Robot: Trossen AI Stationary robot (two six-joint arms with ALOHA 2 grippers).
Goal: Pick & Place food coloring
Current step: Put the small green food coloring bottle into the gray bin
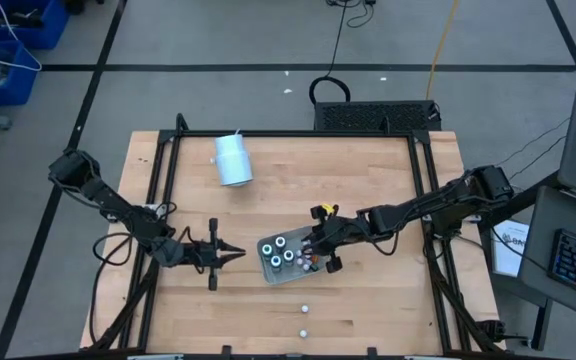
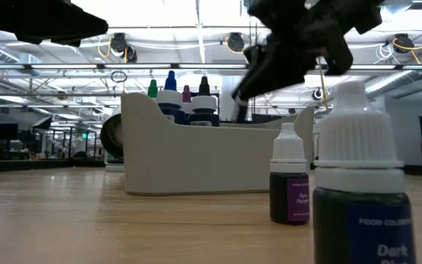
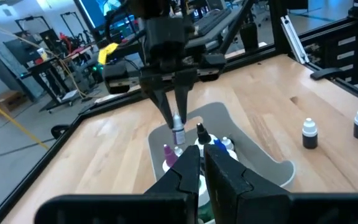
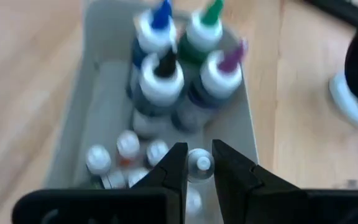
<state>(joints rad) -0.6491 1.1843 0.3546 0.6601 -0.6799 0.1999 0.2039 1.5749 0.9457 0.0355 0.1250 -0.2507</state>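
The small white-capped bottle (image 3: 178,132) is hanging upright over the free part of the tray's bottom (image 4: 219,138) near the purple-tipped bottle, so the robot's right gripper should keep going down until the white-capped bottle's base rests there.
A grey tray (image 1: 270,272) lies mid-table. It holds larger food coloring bottles with coloured tips (image 4: 166,68) and several small white-capped ones (image 4: 126,152). My right gripper (image 1: 313,256) hangs over the tray's right part, shut on one small white-capped bottle (image 3: 178,133). Two more small bottles (image 1: 306,309) (image 1: 305,332) stand upright on the bare wood near the front edge. My left gripper (image 1: 240,253) waits slightly open just left of the tray, pointing at it and holding nothing. My right gripper pinches the small bottle's white cap (image 4: 199,163) between its two fingertips (image 3: 166,115). The fingers come from above, slanting down from the table's right side. The bottle hangs upright below them, inside the tray's outline. I cannot tell whether its base touches the tray floor.
A large white cylinder (image 1: 233,160) lies on its side at the table's far left. A black frame (image 1: 168,150) runs around the tabletop. In the low view the two loose bottles (image 2: 289,183) (image 2: 357,183) stand in front of the tray's wall (image 2: 189,161).
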